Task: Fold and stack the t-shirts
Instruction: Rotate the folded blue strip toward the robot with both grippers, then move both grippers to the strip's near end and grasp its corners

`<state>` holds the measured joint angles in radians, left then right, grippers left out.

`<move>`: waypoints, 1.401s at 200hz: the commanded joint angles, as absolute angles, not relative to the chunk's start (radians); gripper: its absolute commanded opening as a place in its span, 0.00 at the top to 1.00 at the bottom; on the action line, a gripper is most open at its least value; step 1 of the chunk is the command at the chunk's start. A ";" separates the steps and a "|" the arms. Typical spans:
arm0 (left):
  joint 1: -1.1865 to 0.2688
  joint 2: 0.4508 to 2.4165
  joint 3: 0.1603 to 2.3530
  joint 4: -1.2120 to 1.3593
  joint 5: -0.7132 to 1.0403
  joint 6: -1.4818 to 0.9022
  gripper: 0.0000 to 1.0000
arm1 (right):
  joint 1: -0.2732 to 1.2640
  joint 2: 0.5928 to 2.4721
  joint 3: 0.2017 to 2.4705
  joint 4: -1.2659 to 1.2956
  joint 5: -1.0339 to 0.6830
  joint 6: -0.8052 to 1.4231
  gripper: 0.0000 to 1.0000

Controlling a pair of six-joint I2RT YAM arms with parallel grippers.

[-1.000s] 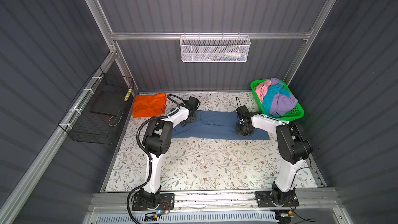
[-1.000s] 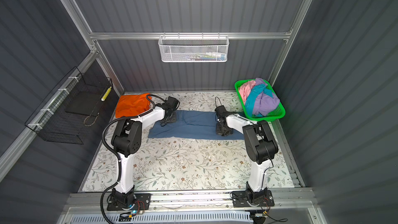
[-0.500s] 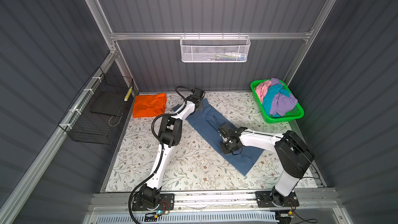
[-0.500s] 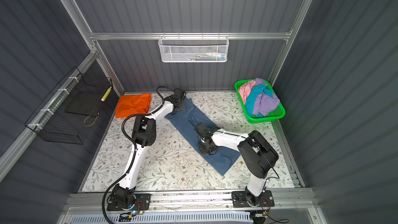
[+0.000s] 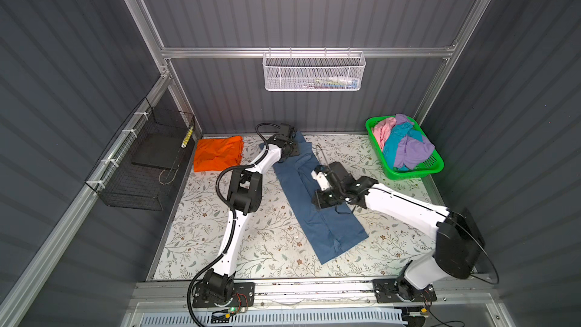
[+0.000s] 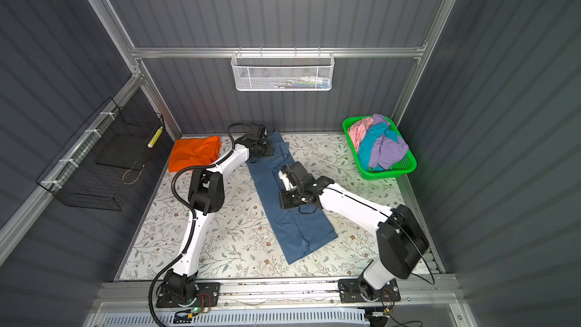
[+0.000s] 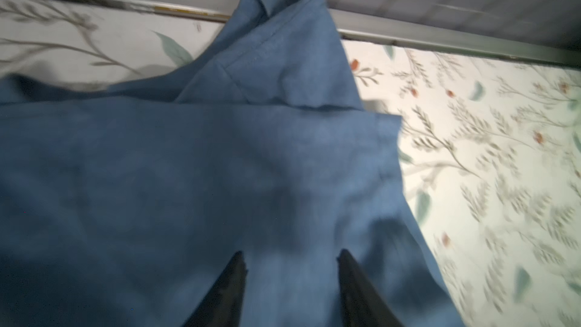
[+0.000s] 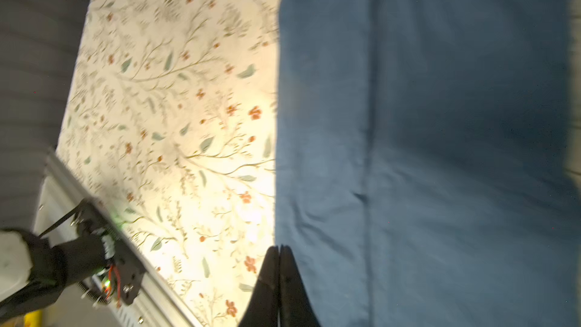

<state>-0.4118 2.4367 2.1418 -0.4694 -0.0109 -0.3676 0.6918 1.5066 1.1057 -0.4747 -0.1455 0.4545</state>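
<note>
The dark blue t-shirt's long folded piece [image 5: 306,212] lies at a slant away from the back wall. I should turn it straight before my grippers grab its front corners [image 5: 365,234] and fold.
A dusty dark blue t-shirt [image 5: 327,224] [image 6: 298,228] lies as a long folded strip, slanting from the back wall toward the front right. My left gripper [image 5: 296,151] [image 7: 290,254] is open just over its back end, with blue cloth [image 7: 188,168] below the fingers. My right gripper [image 5: 317,202] [image 8: 279,248] is shut above the strip's middle, at the cloth's long edge [image 8: 440,121]; nothing shows between its fingers. A folded orange t-shirt [image 5: 217,152] [image 6: 195,152] lies at the back left. Pink [image 5: 383,132], turquoise [image 5: 394,146] and lilac [image 5: 412,149] shirts are heaped in the basket.
The green lattice basket [image 5: 418,173] [image 6: 393,173] stands at the back right. A black wire basket [image 5: 141,165] hangs on the left wall and a white mesh basket [image 5: 314,72] on the back wall. The back wall rail [image 7: 440,39] runs close behind the left gripper.
The blue shirt swung from lying across the table to a slant. My left gripper went toward the back wall and opened; my right gripper moved toward the front, still shut.
</note>
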 commanded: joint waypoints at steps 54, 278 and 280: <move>-0.417 2.178 1.690 -0.436 -0.084 -0.410 0.64 | 0.601 1.536 0.870 -0.655 0.057 0.455 0.98; -0.425 1.817 1.435 -0.466 -0.240 -0.468 0.57 | 0.882 1.286 0.807 -0.618 -0.136 0.593 0.91; -0.430 1.801 1.408 -0.468 -0.238 -0.472 0.56 | 0.882 1.283 0.803 -0.620 -0.138 0.597 0.91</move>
